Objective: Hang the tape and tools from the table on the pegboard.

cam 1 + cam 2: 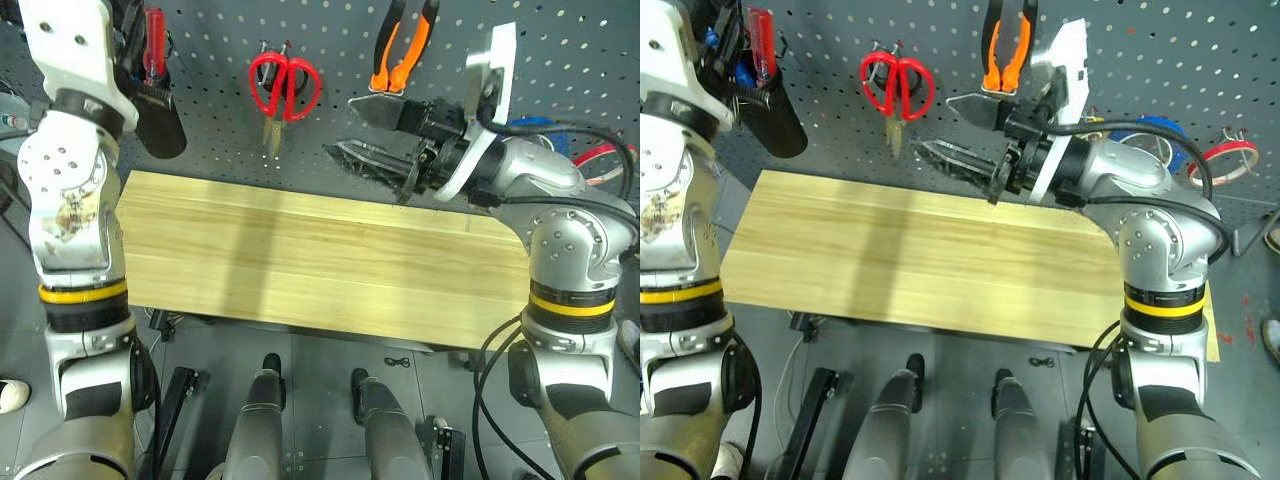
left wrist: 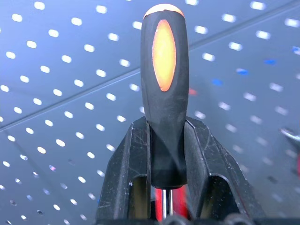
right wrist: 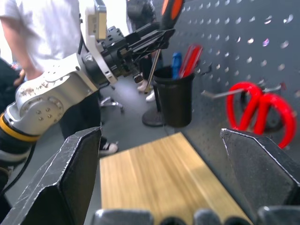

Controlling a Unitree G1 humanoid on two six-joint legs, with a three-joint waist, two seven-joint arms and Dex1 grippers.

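My left gripper is holding the screwdriver with the screwdriver's tip (image 3: 147, 90) hanging beside the black cup, lower than the cup's rim. It should raise the screwdriver over the cup's opening (image 3: 165, 73) before lowering it in.
My left gripper (image 2: 166, 126) is raised in front of the pegboard (image 1: 330, 40) and shut on the black-and-orange screwdriver (image 2: 164, 79), handle pointing away. It is near the black cup (image 3: 174, 101). Red-handled scissors (image 1: 283, 88) and orange-and-black pliers (image 1: 400, 50) hang on pegboard hooks. The red-rimmed tape ring (image 1: 1230, 155) hangs at the far right. My right gripper (image 1: 340, 127) stands open and empty, pointing left over the back edge of the table (image 1: 300, 260), just below the pliers.
The black cup (image 1: 160, 120) on the pegboard holds red- and blue-handled tools. A blue roll (image 1: 1155, 135) sits on the board behind my right arm. A person in a white shirt (image 3: 42, 28) stands off the table's left end.
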